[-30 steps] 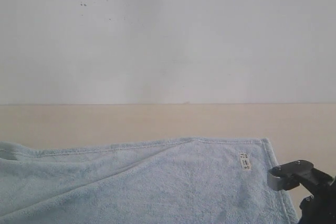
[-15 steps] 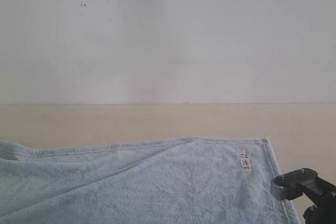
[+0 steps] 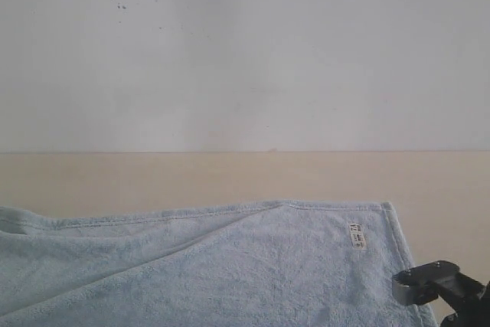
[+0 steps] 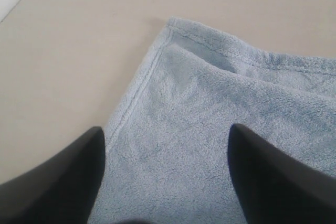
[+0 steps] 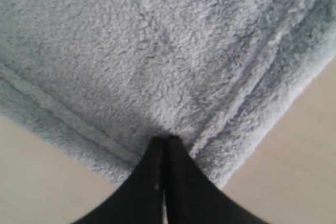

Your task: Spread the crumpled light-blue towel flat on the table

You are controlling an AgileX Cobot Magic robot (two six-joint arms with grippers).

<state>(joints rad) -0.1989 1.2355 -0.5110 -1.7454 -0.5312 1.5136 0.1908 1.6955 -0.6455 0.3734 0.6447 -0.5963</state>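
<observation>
A slanting fold (image 3: 184, 250) crosses the towel from the far hem, so the robot's right gripper should draw the towel's hemmed corner (image 5: 207, 156) away from the fold to open it flat.
The pale-blue towel (image 3: 230, 266) lies spread over the near part of the beige table (image 3: 230, 178), with a shallow fold running across its left side and its white label (image 3: 356, 236) near the far right corner. My left gripper (image 4: 167, 127) hovers open above a hemmed corner of the towel (image 4: 220, 119), nothing between its fingers; it is out of the exterior view. My right gripper (image 5: 164, 140) is shut, its tips pinched at another hemmed corner of the towel (image 5: 157, 51). Only the right arm's wrist (image 3: 429, 279) shows at the towel's right edge.
An off-white speckled wall (image 3: 245, 51) rises behind the table. Bare tabletop runs beyond the towel's far edge and to the right of it (image 3: 444, 197). Bare table also shows beside the held corner (image 4: 68, 51) (image 5: 294, 156) and the one below my left gripper.
The right arm's wrist has dropped lower and slightly toward the near edge at the towel's right side. The towel's far edge and label have not shifted.
</observation>
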